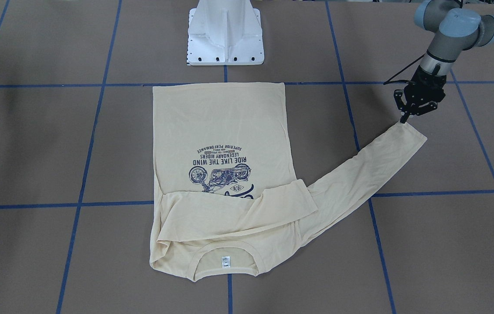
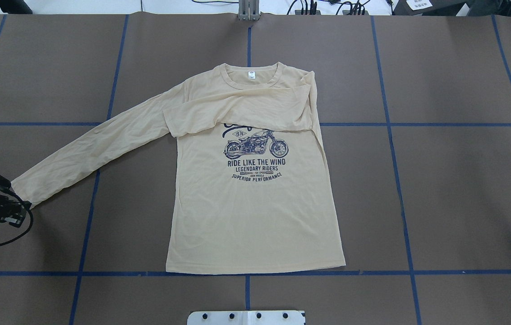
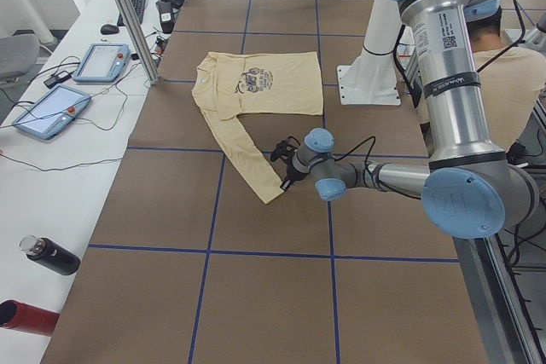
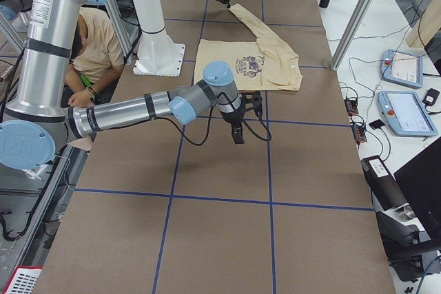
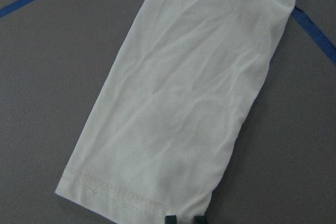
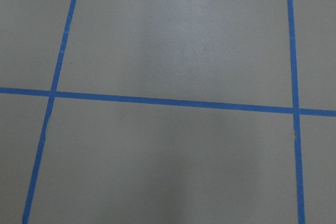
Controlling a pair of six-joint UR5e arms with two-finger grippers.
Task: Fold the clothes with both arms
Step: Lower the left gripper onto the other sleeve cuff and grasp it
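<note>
Just the tip of the cuff's corner [image 5: 185,214] is pinched in my left gripper, so I should open the gripper, move in along the sleeve's edge [image 5: 197,196] and take a deeper hold there.
The cream-yellow T-shirt [image 2: 255,212] lies flat, print up, with its neck [image 2: 249,76] at the table's far side. One sleeve [image 2: 237,110] is folded across the chest. The other sleeve [image 2: 88,151] stretches out flat to my left gripper [image 1: 403,120], whose fingers are pinched together on the cuff's corner [image 5: 189,205]. My right gripper [image 4: 238,134] hangs over bare table, well off the shirt. It shows clearly only in the exterior right view, and I cannot tell whether it is open or shut. The right wrist view holds only table and tape.
Blue tape lines [image 2: 250,272] grid the brown table. The white pedestal base [image 1: 225,39] stands by the shirt's hem. A person [image 4: 96,39] sits behind the robot. Control tablets [image 3: 102,61] and bottles [image 3: 51,255] lie on a side bench.
</note>
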